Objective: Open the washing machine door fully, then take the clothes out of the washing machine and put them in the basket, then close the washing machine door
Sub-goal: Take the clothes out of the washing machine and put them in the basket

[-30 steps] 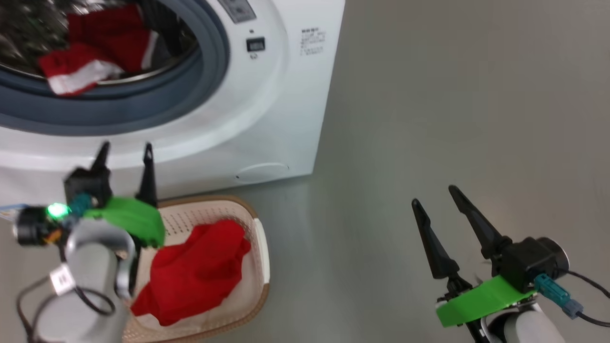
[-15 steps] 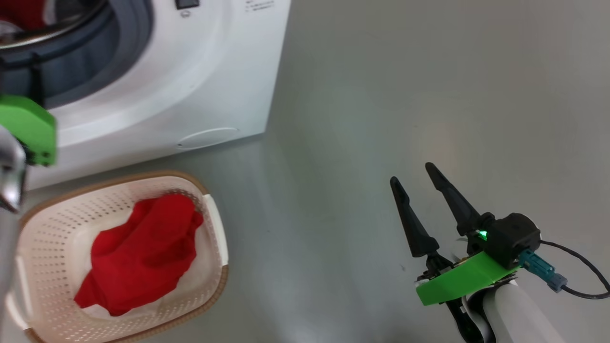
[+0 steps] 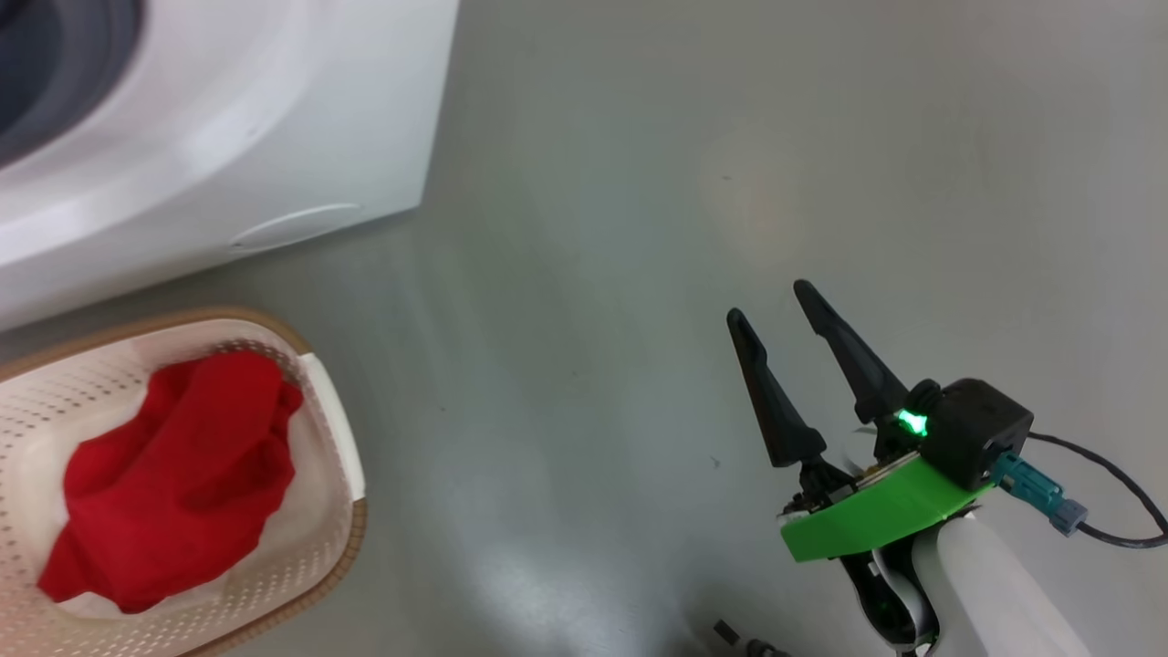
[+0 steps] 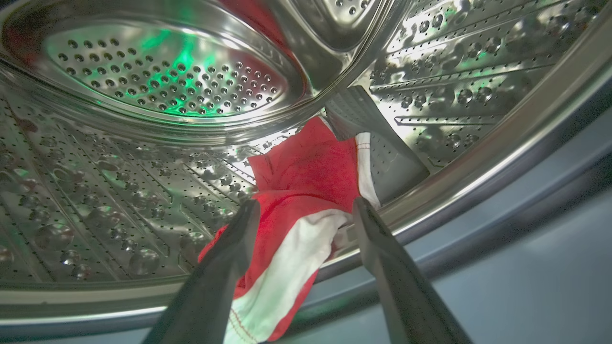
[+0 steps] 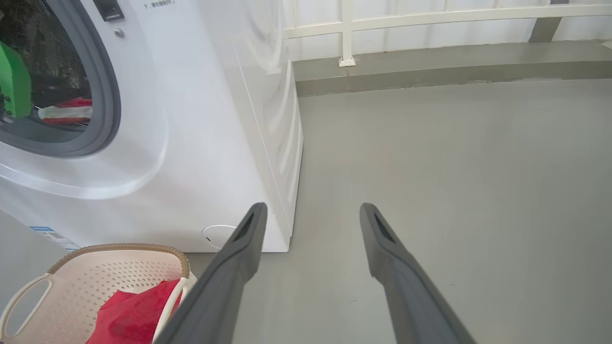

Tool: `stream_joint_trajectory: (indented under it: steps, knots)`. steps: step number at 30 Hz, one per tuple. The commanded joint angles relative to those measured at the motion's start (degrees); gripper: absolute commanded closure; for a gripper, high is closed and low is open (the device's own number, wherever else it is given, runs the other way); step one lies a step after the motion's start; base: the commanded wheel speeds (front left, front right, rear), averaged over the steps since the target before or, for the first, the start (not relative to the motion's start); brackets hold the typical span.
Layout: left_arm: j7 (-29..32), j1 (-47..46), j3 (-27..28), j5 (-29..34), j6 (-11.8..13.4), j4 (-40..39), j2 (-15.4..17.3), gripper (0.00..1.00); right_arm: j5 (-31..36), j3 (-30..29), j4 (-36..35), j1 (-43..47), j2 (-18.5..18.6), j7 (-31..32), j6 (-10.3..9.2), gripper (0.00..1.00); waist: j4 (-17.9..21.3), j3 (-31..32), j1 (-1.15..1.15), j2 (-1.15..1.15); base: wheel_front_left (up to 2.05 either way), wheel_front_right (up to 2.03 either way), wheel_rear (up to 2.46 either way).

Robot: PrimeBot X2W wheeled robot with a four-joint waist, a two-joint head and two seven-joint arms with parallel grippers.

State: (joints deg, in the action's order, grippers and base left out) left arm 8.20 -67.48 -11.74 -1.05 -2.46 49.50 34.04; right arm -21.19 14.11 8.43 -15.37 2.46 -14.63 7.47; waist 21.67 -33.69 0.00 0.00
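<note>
I see perforated steel (image 4: 143, 203) around the red garment with a white band (image 4: 296, 220), so I should expect the drum to be empty when I pull that garment out.
Inside the washing machine's (image 5: 201, 119) steel drum (image 4: 143, 81), my left gripper (image 4: 306, 205) stands open. A red garment with a white band (image 4: 306, 181), part of the clothes, lies between its two fingers at the drum's front lip. In the right wrist view that garment (image 5: 67, 112) shows through the opening, beside my left gripper's green mount (image 5: 12, 81). On the floor before the machine (image 3: 228, 137) is the basket (image 3: 321, 511), with another red garment (image 3: 173, 474) in it. My right gripper (image 3: 769, 300) hovers open and empty over the floor, right of the basket (image 5: 119, 247). The washing machine door is out of view.
Grey floor (image 3: 639, 182) spreads to the right of the machine. A low white railing (image 5: 430, 19) and a raised kerb (image 5: 430, 71) run along the far side. The grey-blue gasket (image 4: 502, 267) rings the drum opening just below my left fingers.
The head camera has swung, sliding machine and basket to the picture's left. My left arm rose from over the basket toward the drum and left the head view. The right gripper stays open.
</note>
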Motion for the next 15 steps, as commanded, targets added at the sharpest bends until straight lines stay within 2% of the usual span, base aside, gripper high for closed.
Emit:
stream_joint_trajectory:
  steps: [1, 7, 15]
  knots:
    - [0.99, -1.38, 0.90, 0.24, -0.13, -1.12, 3.90, 0.00, -0.52, 1.23, -1.47, -0.21, 0.42, -0.36, 0.02, 0.00, 1.14, -1.27, 0.00, 0.00, 0.00, 0.00, 0.00]
    - [5.42, -2.41, 0.73, 0.27, -0.80, -0.74, 6.96, 0.00, -1.28, 1.73, -1.60, -0.51, 0.42, -0.36, 0.02, 0.00, 1.72, -2.15, 0.00, 0.00, 0.00, 0.00, 0.00]
    - [10.32, -2.26, 0.36, 0.37, -0.51, -1.10, 9.10, 0.00, -1.70, 1.69, -1.76, -0.55, 0.42, -0.37, 0.02, 0.00, 1.86, -2.73, 0.00, 0.00, 0.00, 0.00, 0.00]
